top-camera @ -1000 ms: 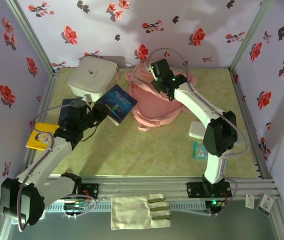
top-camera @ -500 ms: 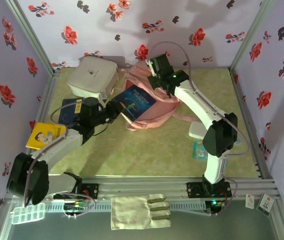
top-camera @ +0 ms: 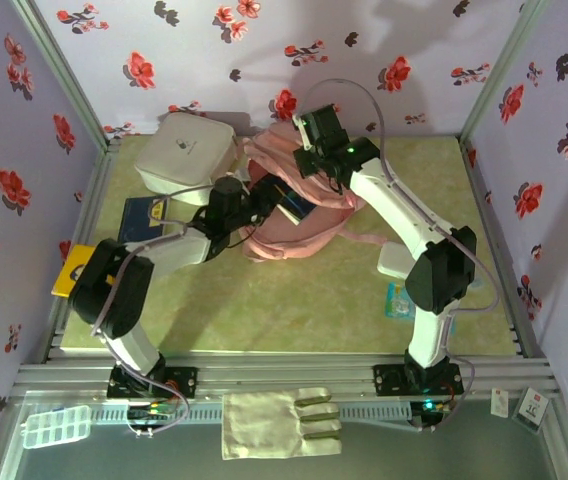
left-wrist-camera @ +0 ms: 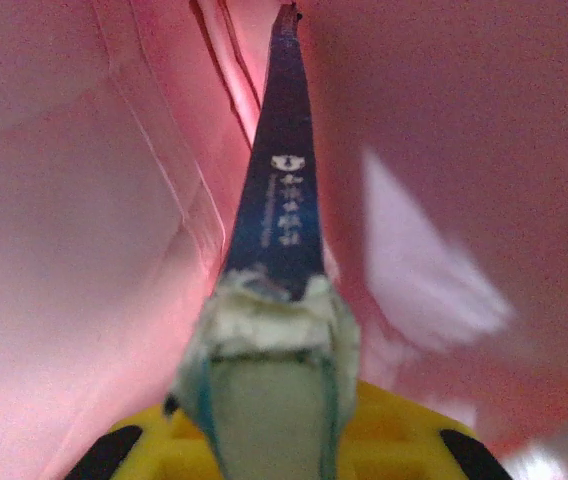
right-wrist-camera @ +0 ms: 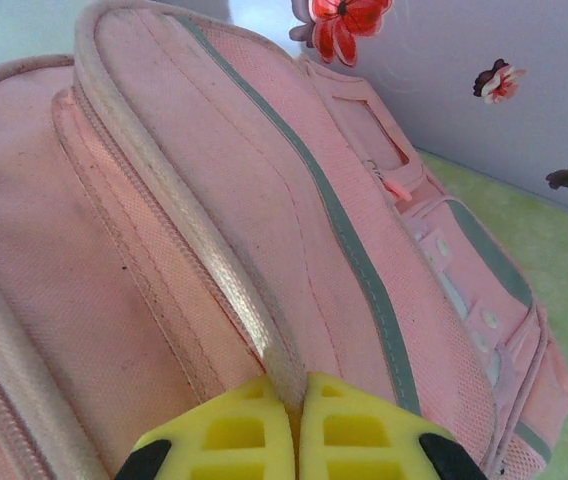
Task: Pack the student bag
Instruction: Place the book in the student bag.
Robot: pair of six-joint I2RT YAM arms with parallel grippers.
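The dark blue book (top-camera: 296, 206) is standing edge-on between the open pink sides of the bag, so the robot's left gripper should go on pushing until the book is inside the bag (top-camera: 310, 216), and then let go.
The student bag (top-camera: 299, 232), a soft pink backpack, lies at the table's back centre with its mouth held up. My right gripper (top-camera: 311, 165) is shut on the bag's pale zip trim (right-wrist-camera: 204, 270) at the top edge; its yellow fingers (right-wrist-camera: 234, 430) pinch that trim in the right wrist view. My left gripper (top-camera: 262, 206) is shut on a dark blue book (top-camera: 290, 201) and reaches into the opening. In the left wrist view the book (left-wrist-camera: 276, 210) stands edge-on between pink fabric walls (left-wrist-camera: 84, 200), clamped at my left gripper (left-wrist-camera: 269, 295).
A white rounded-square box (top-camera: 184, 150) sits left of the bag. Another blue book (top-camera: 140, 218) and a yellow book (top-camera: 71, 277) lie at the left. A white item (top-camera: 394, 262) and a teal card (top-camera: 399, 300) lie right. A folded cloth (top-camera: 279, 423) rests off the front rail.
My left arm has swung right and forward, carrying the blue book from beside the white box into the bag's mouth. The right gripper has kept its hold on the bag's edge.
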